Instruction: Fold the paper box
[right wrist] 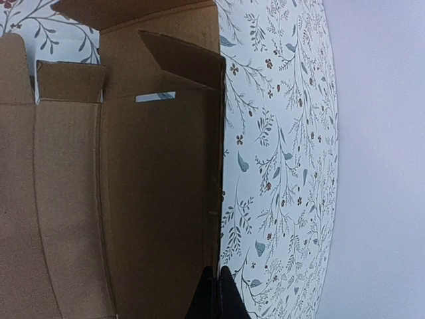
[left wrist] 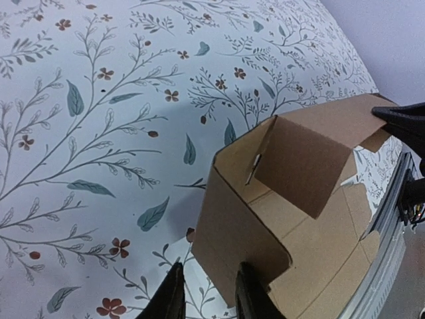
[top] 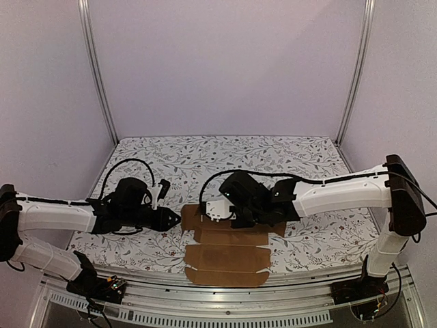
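Note:
The side flap's lower corner [left wrist: 284, 258] lies loose between my left gripper's open fingers, so I should shut them and steady the side flap while my right gripper folds the paper box's back side [left wrist: 339, 119].
The paper box [top: 225, 256] is a brown die-cut sheet lying near the table's front edge, its near panels flat and its far end partly raised. In the left wrist view the box [left wrist: 312, 232] has a side flap standing up. My left gripper [left wrist: 207, 292] is open, and that flap's lower corner lies loose between its fingers [left wrist: 249, 296]. From above, the left gripper [top: 174, 220] sits at the sheet's left far corner. My right gripper [right wrist: 216, 292] is shut on the edge of the upright back wall [right wrist: 153, 199], and the left wrist view shows it [left wrist: 398, 119] at that wall's top.
A floral cloth [top: 225, 157] covers the table. An aluminium rail [top: 273, 290] runs along the front edge just below the sheet. Metal posts [top: 99, 75] and pale walls close in the back and sides.

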### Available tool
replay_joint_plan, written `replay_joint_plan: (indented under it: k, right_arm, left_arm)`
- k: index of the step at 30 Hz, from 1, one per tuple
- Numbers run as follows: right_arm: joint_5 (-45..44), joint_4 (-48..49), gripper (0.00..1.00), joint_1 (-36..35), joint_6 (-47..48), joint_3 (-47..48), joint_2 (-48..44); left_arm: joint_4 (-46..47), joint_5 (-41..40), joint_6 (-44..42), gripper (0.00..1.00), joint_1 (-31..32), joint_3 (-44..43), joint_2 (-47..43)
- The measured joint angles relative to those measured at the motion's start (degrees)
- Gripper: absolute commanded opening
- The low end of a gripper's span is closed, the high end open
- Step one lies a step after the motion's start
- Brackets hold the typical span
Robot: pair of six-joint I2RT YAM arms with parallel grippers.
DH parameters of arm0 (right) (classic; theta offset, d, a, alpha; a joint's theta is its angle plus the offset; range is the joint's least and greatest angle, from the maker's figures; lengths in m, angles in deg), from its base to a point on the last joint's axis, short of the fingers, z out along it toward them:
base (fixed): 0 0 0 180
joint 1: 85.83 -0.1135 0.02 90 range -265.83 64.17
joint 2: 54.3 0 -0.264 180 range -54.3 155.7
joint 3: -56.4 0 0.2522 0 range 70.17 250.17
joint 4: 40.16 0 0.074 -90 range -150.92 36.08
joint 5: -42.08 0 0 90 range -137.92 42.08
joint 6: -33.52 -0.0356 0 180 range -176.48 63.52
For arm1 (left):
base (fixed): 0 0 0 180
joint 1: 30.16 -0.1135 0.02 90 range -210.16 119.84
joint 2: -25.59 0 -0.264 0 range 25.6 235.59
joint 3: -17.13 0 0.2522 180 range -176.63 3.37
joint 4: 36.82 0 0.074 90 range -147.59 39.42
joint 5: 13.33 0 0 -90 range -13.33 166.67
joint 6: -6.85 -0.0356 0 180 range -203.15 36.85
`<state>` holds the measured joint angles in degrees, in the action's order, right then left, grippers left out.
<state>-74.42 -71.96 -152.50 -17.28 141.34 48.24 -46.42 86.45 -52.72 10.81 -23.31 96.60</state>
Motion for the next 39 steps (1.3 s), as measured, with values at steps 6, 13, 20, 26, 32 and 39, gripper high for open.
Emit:
replay_joint_plan:
  k: [6, 13, 20, 26, 32, 39]
  right_arm:
    - [0.0, 1.7, 0.00, -1.0, 1.6, -1.2, -0.4]
    - [1.1, 1.9, 0.00, -1.5, 1.8, -4.1, -4.3]
    - [2.2, 2.2, 0.00, -1.6, 1.4, -5.6, -7.9]
    - [2.9, 2.4, 0.00, -1.7, 0.7, -6.2, -8.8]
    - [3.0, 2.6, 0.00, -2.7, 0.6, -6.3, -9.1]
    - [3.0, 2.8, 0.00, -3.9, 0.1, -6.3, -9.3]
  left_arm:
    - [5.6, 4.4, -0.4, 0.37, -0.1, 1.2, 1.4]
    - [10.1, 7.1, -0.7, 0.39, -0.9, 3.5, 1.5]
    - [13.7, 10.1, -0.7, 0.34, -1.8, 6.9, 0.3]
    - [14.8, 10.0, -0.2, 0.18, -2.0, 7.2, -1.5]
    - [13.9, 6.8, 0.1, 0.00, -2.6, 7.2, -2.0]
    - [13.7, 5.9, 0.3, 0.00, -2.8, 7.2, -1.9]
